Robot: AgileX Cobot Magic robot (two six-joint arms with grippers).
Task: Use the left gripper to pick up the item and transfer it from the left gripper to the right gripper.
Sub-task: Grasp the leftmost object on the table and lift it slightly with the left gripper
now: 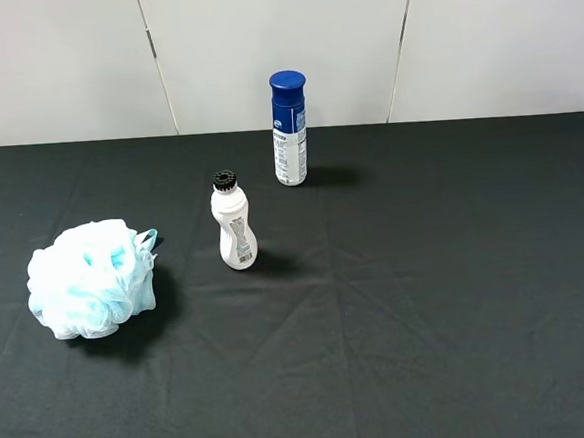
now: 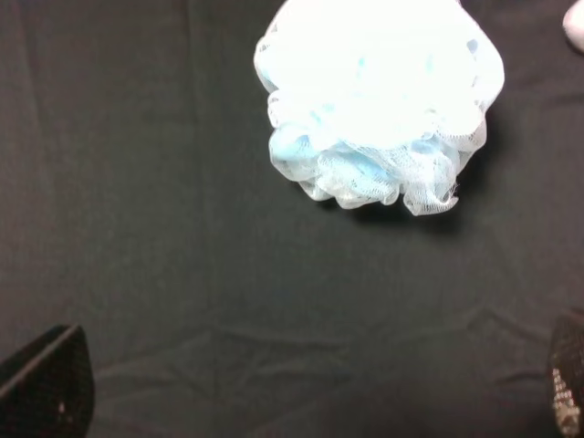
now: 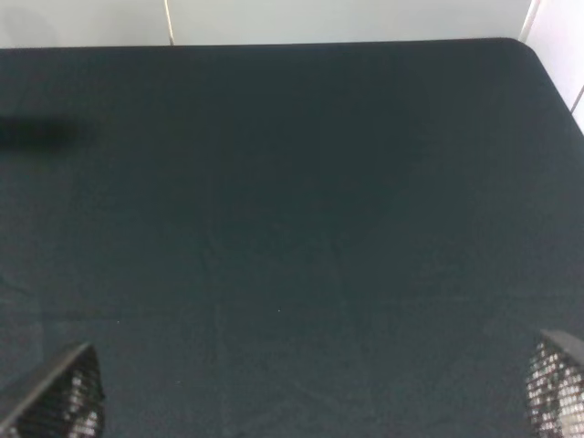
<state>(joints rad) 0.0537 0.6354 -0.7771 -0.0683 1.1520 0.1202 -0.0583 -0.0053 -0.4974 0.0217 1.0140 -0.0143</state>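
Note:
My left gripper's fingers are wide open, and the pouf lies ahead of them, clear of the white bottle. I keep moving in until the fingers are on both sides of its mesh.
The item, a fluffy pale blue and white mesh bath pouf, lies on the left part of the black table. It also shows in the left wrist view, bright and apart from the gripper. My left gripper is open and empty, with only its two fingertips showing, spread wide, short of the pouf. My right gripper is open and empty over bare black cloth, with ribbed fingertips at the frame corners. Neither arm shows in the exterior high view.
A white bottle with a black cap stands right of the pouf. A blue-capped spray can stands behind it near the table's back edge. A black cloth covers the table; a white wall rises behind.

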